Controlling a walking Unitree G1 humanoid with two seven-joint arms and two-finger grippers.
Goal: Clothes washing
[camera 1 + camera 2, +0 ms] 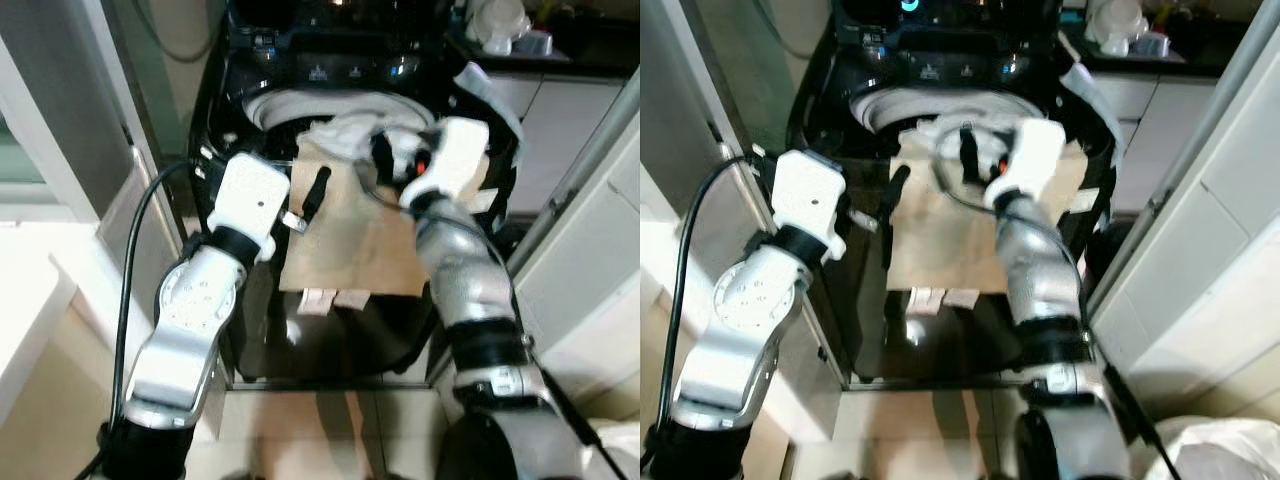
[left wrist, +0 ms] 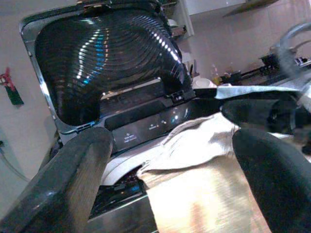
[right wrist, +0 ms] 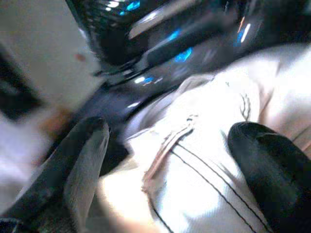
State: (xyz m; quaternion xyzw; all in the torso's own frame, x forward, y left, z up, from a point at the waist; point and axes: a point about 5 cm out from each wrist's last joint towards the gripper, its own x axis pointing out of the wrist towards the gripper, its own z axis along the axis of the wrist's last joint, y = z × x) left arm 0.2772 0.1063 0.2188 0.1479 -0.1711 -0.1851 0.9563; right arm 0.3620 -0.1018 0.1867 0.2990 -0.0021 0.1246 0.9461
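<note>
The white garment (image 1: 352, 132) is loosely bunched on top of the flat tan sheet, so the white garment alone will spread out when I raise its upper edge.
A black top-loading washing machine (image 1: 330, 330) stands in front of me with its lid (image 2: 107, 58) raised. A flat tan sheet (image 1: 350, 240) hangs from the drum opening down over the front edge. A white garment (image 1: 345, 132) with dark stitching lies bunched at the opening's rim. My left gripper (image 1: 312, 195) hovers at the tan sheet's left edge, fingers (image 2: 73, 174) spread apart and open. My right gripper (image 1: 385, 155) is over the white garment (image 3: 204, 160), also open, with the cloth lying between its fingers (image 3: 262, 155) but not clamped.
White cabinets (image 1: 590, 260) stand close on the right, and a dark counter with white dishes (image 1: 500, 25) is at the back right. A pale wall and door frame (image 1: 60, 130) close in the left. A black cable (image 1: 135, 250) loops along my left arm. A white bag (image 1: 1220, 450) lies on the floor.
</note>
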